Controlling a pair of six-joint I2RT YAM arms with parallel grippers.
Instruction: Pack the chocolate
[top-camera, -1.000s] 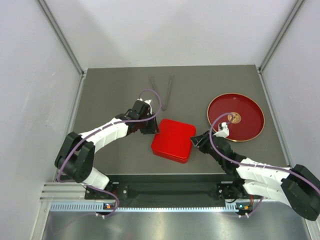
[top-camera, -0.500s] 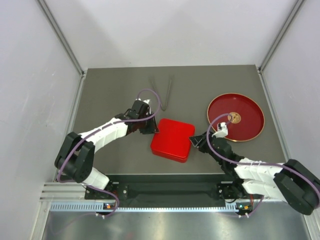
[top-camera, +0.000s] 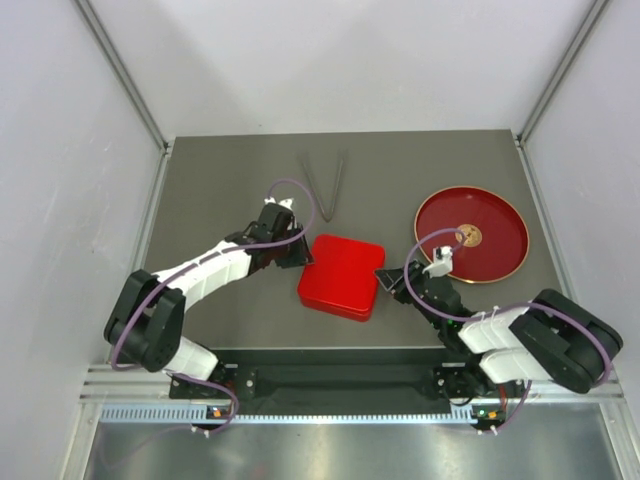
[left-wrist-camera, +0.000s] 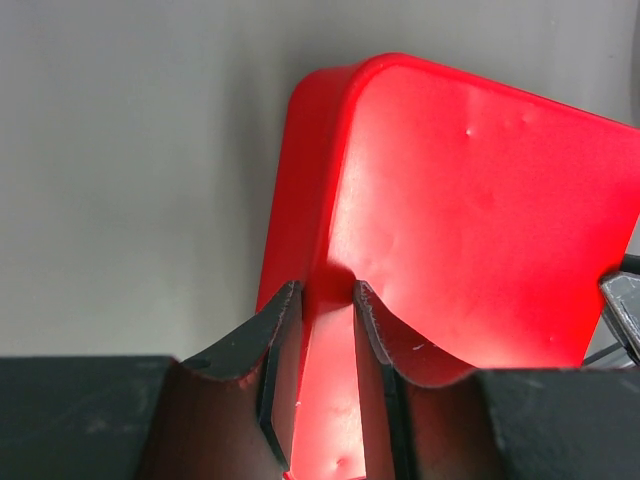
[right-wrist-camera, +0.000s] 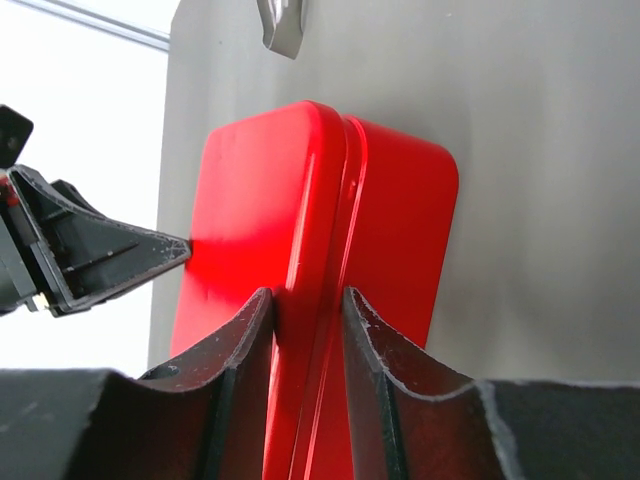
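Note:
The lid's edge (right-wrist-camera: 345, 205) sits above the tray at my right gripper. Next, my left gripper opens and releases the lid's pinched edge (left-wrist-camera: 335, 215) before the lid can sit straight.
A closed red square box (top-camera: 340, 277) lies at the table's middle, its flat red lid (left-wrist-camera: 480, 210) sitting on the red tray (right-wrist-camera: 400, 230). No chocolate pieces show outside it. My left gripper (top-camera: 303, 258) is shut on the box's left edge, one finger over the lid and one on the side wall (left-wrist-camera: 325, 300). My right gripper (top-camera: 385, 281) is shut on the box's right edge, its fingers spanning the seam between lid and tray (right-wrist-camera: 308, 300). The left gripper's fingers (right-wrist-camera: 100, 260) also show in the right wrist view.
A round red plate (top-camera: 495, 215) with a gold rim stands at the right, a small round brown thing (top-camera: 468, 236) on it. Metal tongs (top-camera: 325, 185) lie behind the box; their tip shows in the right wrist view (right-wrist-camera: 283, 25). Grey walls surround the table.
Both grippers have moved a little to the left, and the red box has shifted slightly left with them. The right arm has bent more, its elbow moving in towards the box.

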